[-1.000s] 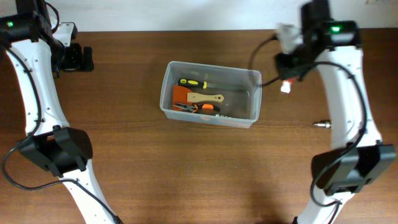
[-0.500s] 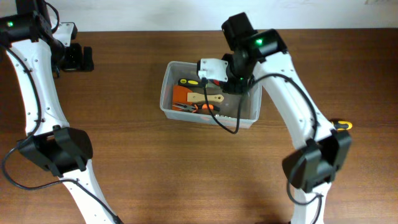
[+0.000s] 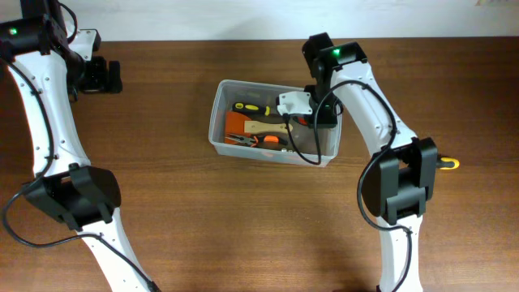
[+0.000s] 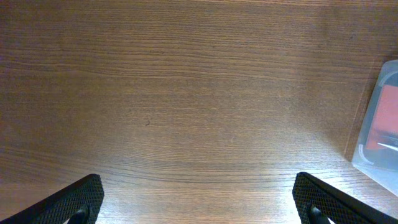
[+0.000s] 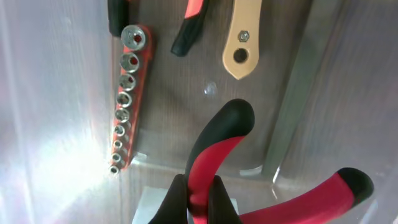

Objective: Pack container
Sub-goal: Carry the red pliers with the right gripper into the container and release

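My right gripper should open next and let the red-and-black pliers (image 5: 212, 150) drop to the container's bottom (image 5: 169, 124), because they hang inside the container, clear of the socket bar.
The clear plastic container (image 3: 220, 96) stands mid-table. It holds a yellow-and-black screwdriver (image 3: 247, 107), a wooden-handled tool (image 3: 268, 127), an orange socket rail (image 5: 124, 99) and other orange tools. My right gripper (image 3: 310, 120) hangs over the tub's right part. In the right wrist view it (image 5: 199, 202) is shut on one handle of red-and-black pliers (image 5: 217, 143), held just above the tub floor. My left gripper (image 3: 101, 75) is at the far left back, open and empty (image 4: 199, 208) over bare wood. The tub's corner (image 4: 380, 124) shows at the right edge of that view.
A small yellow-and-black item (image 3: 448, 163) lies on the table at the right, beside the right arm's base. The table's back edge meets a white wall just behind the left gripper.
My right arm has swung from the table's back right to over the container, then shifted right within it. A small metal piece seen earlier at the right is now hidden by the right arm. The left arm has not moved.
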{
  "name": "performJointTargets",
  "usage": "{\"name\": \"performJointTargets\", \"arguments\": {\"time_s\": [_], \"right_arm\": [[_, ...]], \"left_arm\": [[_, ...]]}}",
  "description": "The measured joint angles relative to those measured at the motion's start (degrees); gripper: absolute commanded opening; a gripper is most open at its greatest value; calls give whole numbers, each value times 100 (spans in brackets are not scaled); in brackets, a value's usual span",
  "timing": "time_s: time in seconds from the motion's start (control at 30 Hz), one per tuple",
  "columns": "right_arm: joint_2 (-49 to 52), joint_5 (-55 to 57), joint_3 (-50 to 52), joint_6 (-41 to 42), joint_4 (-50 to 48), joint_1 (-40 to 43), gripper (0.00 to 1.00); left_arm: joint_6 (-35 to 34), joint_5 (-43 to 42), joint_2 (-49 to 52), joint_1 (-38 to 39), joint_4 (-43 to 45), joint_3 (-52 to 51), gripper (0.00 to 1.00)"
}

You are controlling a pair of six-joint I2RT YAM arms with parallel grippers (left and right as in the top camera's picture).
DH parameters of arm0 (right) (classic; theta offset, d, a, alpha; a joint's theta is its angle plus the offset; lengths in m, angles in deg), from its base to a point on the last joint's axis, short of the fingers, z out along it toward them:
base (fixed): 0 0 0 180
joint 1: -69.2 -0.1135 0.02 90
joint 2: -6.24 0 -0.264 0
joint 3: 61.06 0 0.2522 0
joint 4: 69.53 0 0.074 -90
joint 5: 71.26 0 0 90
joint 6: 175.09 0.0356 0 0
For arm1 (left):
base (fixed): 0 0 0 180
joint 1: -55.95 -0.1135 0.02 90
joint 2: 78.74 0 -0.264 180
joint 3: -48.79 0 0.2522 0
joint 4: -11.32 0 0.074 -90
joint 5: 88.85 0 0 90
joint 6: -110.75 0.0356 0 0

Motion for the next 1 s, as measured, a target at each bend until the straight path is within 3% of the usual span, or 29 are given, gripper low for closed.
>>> {"name": "performJointTargets", "arguments": {"time_s": [0.57,0.77,1.0], "right_arm": [[168,-31,0,-302,-761,66,4],[168,-149,0,-238,-787,68,28],[160,-166,0,160,-426,66,29]], "left_arm": [[0,0,0,0,0,0,99],[0,0,0,0,0,0,99],[0,0,0,0,0,0,99]]}}
